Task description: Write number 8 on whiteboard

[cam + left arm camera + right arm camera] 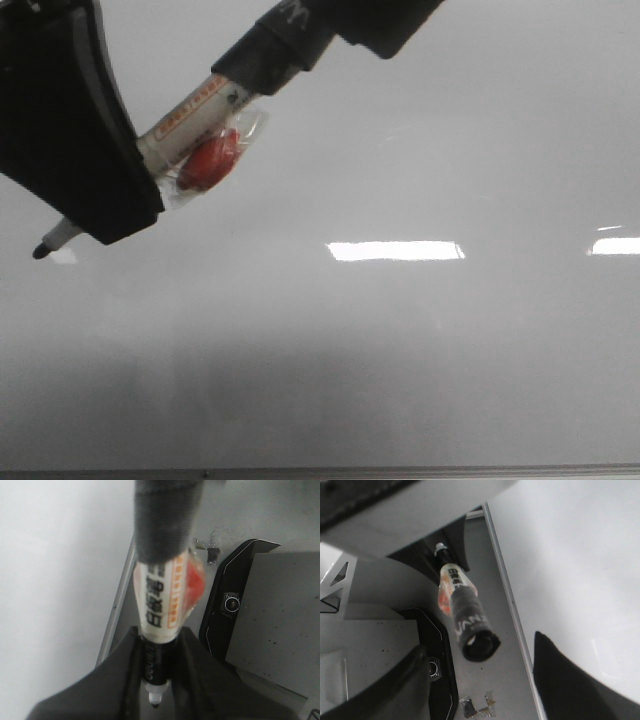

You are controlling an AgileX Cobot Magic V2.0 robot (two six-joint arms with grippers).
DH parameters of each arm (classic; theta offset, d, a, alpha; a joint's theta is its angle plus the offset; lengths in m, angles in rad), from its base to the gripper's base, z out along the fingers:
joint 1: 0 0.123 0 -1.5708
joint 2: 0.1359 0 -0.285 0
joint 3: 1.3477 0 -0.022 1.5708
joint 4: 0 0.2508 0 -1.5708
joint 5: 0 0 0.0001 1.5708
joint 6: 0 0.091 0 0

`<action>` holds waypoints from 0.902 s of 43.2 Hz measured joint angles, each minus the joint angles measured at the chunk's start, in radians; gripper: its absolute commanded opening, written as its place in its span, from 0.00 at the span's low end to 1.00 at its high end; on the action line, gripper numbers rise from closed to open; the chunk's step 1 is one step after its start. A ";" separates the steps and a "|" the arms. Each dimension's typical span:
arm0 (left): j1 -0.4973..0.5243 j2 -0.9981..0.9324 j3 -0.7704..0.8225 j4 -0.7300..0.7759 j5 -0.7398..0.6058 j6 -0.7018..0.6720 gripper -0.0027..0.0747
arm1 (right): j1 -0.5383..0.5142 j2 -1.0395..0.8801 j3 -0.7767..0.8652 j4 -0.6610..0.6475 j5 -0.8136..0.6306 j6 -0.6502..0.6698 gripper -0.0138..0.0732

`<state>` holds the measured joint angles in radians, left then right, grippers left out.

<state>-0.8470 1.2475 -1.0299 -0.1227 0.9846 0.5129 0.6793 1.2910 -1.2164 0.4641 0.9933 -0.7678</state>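
Observation:
The robot's left gripper is holding the white marker near its black tip [42, 251], so the right gripper should take hold of the sleeved end [264, 57] before writing the number 8.
The whiteboard [400, 350] fills the front view, glossy and grey-white. The number 8 is out of view. My left gripper [100, 215] is shut on a white marker [195, 115] with a dark sleeve on its back end. The marker's black tip [42, 250] is in the air at the far left, well away from the board. In the left wrist view the fingers [125, 680] clamp the marker's barrel [157, 605]. My right gripper [477, 650] stands wide open around the marker's sleeved end [479, 642] without clamping it.
A red object in clear plastic [210, 160] is taped to the marker. The board's thin frame edge [320, 472] runs along the bottom. Beside the board lie a black device with a round lens [230, 602] and foil scraps [480, 705].

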 measured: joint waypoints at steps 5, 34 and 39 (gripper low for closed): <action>0.000 0.000 0.000 0.000 0.000 0.000 0.01 | 0.021 0.047 -0.021 0.018 0.004 -0.018 0.71; 0.000 0.000 0.000 0.001 -0.058 0.022 0.03 | 0.035 0.138 -0.042 0.092 -0.019 -0.078 0.16; 0.000 0.000 0.000 0.004 -0.065 0.024 0.21 | 0.035 0.138 -0.046 0.092 -0.015 -0.079 0.09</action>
<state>-0.8470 1.2475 -1.0299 -0.1183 0.9198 0.5372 0.7142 1.4288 -1.2623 0.5563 0.9782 -0.8469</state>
